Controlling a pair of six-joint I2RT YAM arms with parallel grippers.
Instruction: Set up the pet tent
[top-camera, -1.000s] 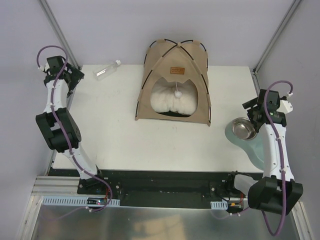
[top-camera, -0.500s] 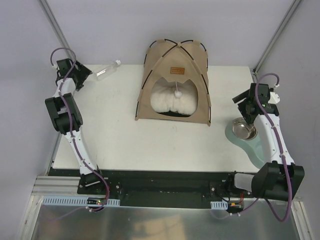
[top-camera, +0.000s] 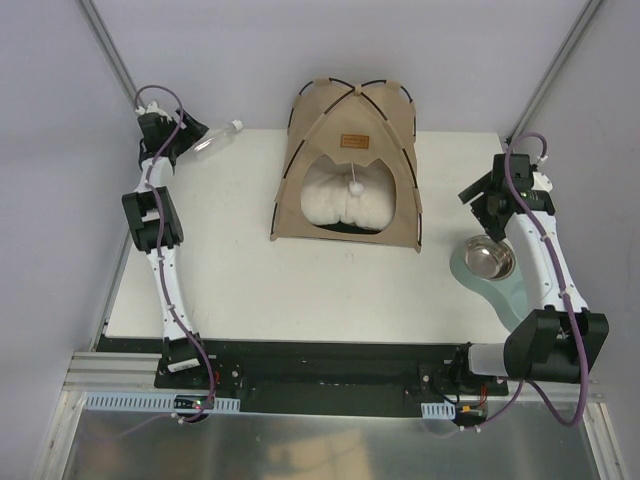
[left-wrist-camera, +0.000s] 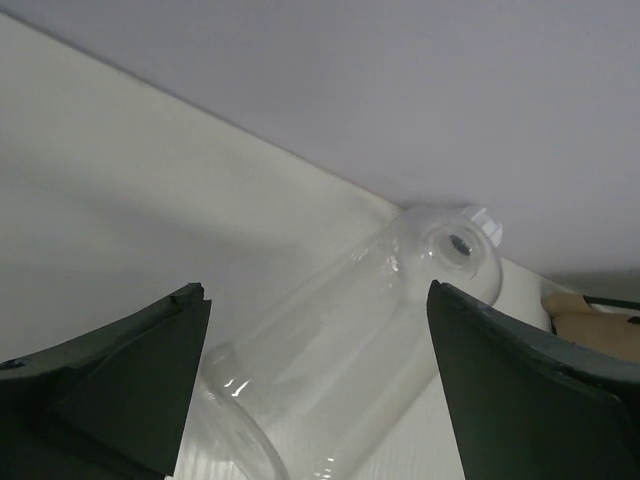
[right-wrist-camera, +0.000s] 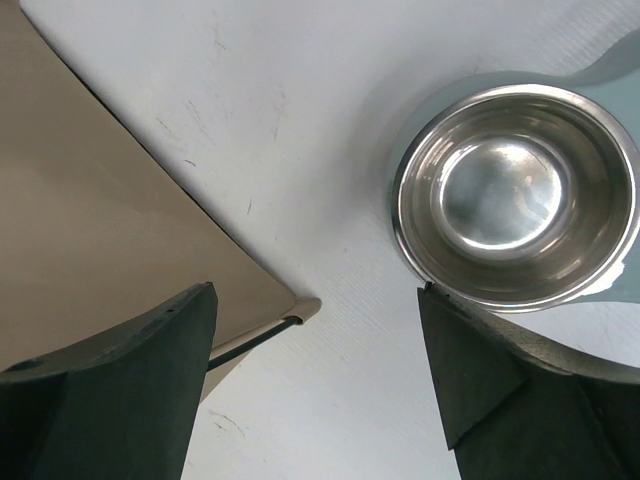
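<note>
The clear plastic bottle is between my left gripper's open fingers, with its white cap pointing ahead. I should move in next until the fingers close around its body (top-camera: 214, 143).
The tan pet tent (top-camera: 350, 130) stands upright at the back middle of the table, with black poles, a brown label and an arched doorway. A fluffy off-white pillow (top-camera: 345, 198) lies inside. My left gripper (top-camera: 178, 140) is open at the back left corner, its jaws still short of a clear plastic bottle (left-wrist-camera: 350, 340). My right gripper (top-camera: 480, 205) is open above the table right of the tent. In the right wrist view the tent's corner (right-wrist-camera: 295, 310) lies between the jaws.
A steel bowl (top-camera: 488, 258) sits on a pale blue mat (top-camera: 520, 300) at the right edge; it also shows in the right wrist view (right-wrist-camera: 515, 195). The bottle (top-camera: 218, 138) lies by the back wall. Grey walls enclose the table.
My left gripper has moved right along the back edge toward the bottle. My right gripper has moved left and back, from beside the bowl toward the tent's right corner.
</note>
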